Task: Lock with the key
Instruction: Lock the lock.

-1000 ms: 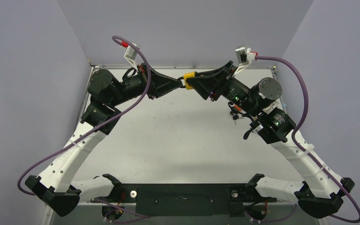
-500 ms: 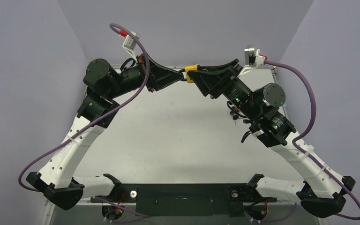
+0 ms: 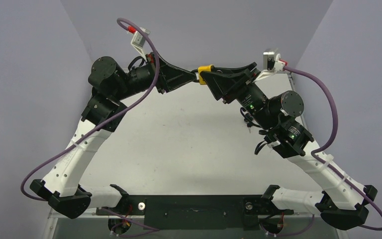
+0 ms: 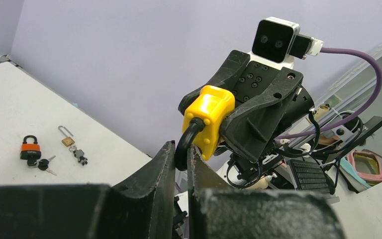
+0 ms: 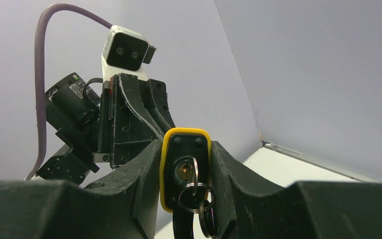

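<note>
The yellow padlock's body is in my closed right gripper, so next my right gripper opens, moves back and takes the key while my left gripper holds the padlock's shackle.
A yellow padlock is held in the air at the back of the table between both grippers. My right gripper is shut on the padlock's body. A key sits in the padlock's keyhole, and key rings hang from it. My left gripper is shut on the black shackle, which curves out of the yellow body. In the top view the left gripper meets the right gripper tip to tip.
An orange padlock with keys and a small brass padlock with keys lie on the white table near the purple right wall. Purple cables loop over both arms.
Both arms have lifted the yellow padlock higher and a little to the right. Both grips have stayed the same.
</note>
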Robot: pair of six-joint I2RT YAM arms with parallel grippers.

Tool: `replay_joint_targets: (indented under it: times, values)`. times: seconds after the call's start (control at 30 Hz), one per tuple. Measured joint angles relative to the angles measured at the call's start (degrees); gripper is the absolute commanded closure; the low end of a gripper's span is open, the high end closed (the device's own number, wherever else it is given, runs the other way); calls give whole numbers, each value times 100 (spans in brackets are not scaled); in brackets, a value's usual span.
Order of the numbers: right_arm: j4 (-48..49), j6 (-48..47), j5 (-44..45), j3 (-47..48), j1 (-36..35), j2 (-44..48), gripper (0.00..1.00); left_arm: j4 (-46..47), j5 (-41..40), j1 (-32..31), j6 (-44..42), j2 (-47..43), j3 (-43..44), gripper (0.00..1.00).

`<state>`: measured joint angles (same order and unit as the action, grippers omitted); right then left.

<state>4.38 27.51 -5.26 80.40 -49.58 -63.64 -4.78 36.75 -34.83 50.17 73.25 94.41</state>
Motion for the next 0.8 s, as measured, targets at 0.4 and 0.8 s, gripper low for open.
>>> replay_joint_targets:
  times: [0.4, 0.8]
  values:
    - [487, -7, 374, -17, -118, 0, 100, -70, -33, -149, -98, 354, 686, 100]
    - [365, 13, 162, -291, -63, 33, 92, -673, -586, -186, -730, -136, 107, 100]
